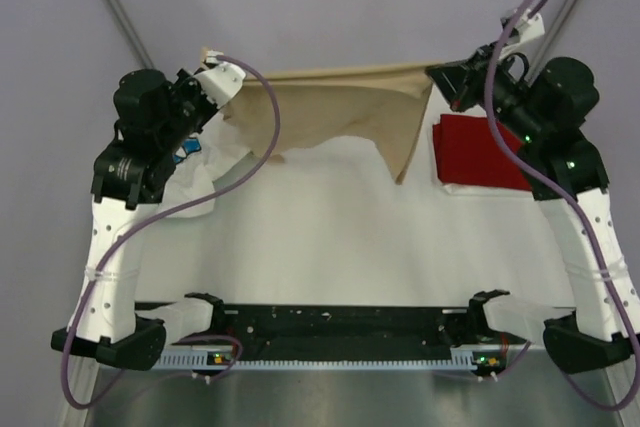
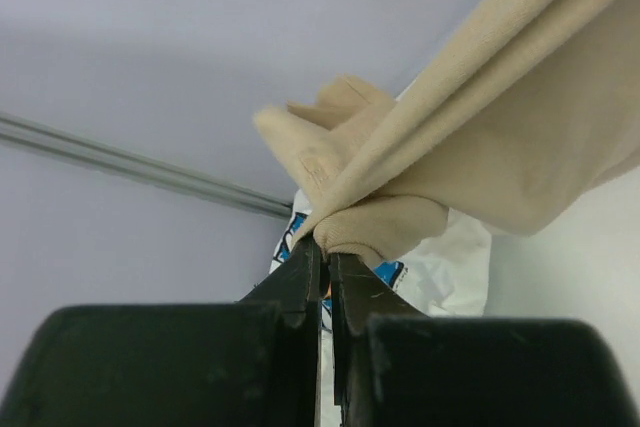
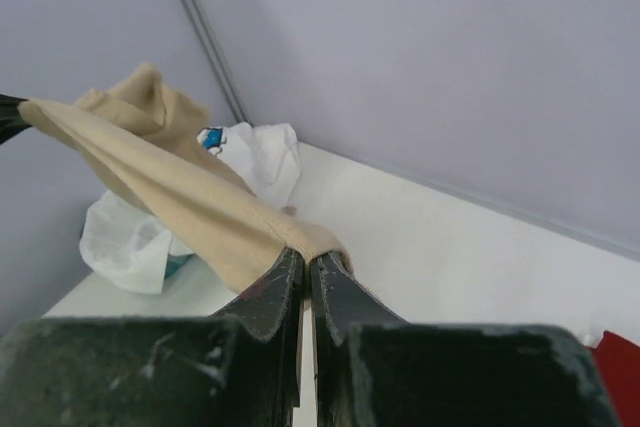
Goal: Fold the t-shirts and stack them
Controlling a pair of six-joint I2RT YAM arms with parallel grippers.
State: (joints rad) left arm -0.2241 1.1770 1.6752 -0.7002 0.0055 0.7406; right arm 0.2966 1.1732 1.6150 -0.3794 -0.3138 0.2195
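Note:
The tan t-shirt bunches [image 2: 352, 137] at my left gripper and its lower edge hangs crooked, so next my left gripper lays it down and takes that lower edge [image 1: 278, 154].
The tan t-shirt [image 1: 345, 107] hangs stretched in the air between both grippers above the far part of the table. My left gripper [image 1: 212, 75] is shut on its left end; the pinched cloth [image 2: 390, 222] shows in the left wrist view. My right gripper [image 1: 440, 75] is shut on its right end, seen as tan cloth [image 3: 200, 212] in the right wrist view. The dark red t-shirt [image 1: 478, 152] lies folded at the right. The white daisy-print t-shirt [image 1: 200, 172] lies crumpled at the left, under the left arm; it also shows in both wrist views [image 2: 445, 267] [image 3: 255, 152].
A white table [image 1: 330, 237] carries everything. Metal frame bars [image 1: 115, 7] run up at the back corners. A black rail [image 1: 330, 325] with the arm bases spans the near edge. Purple cables [image 1: 250, 162] loop along both arms.

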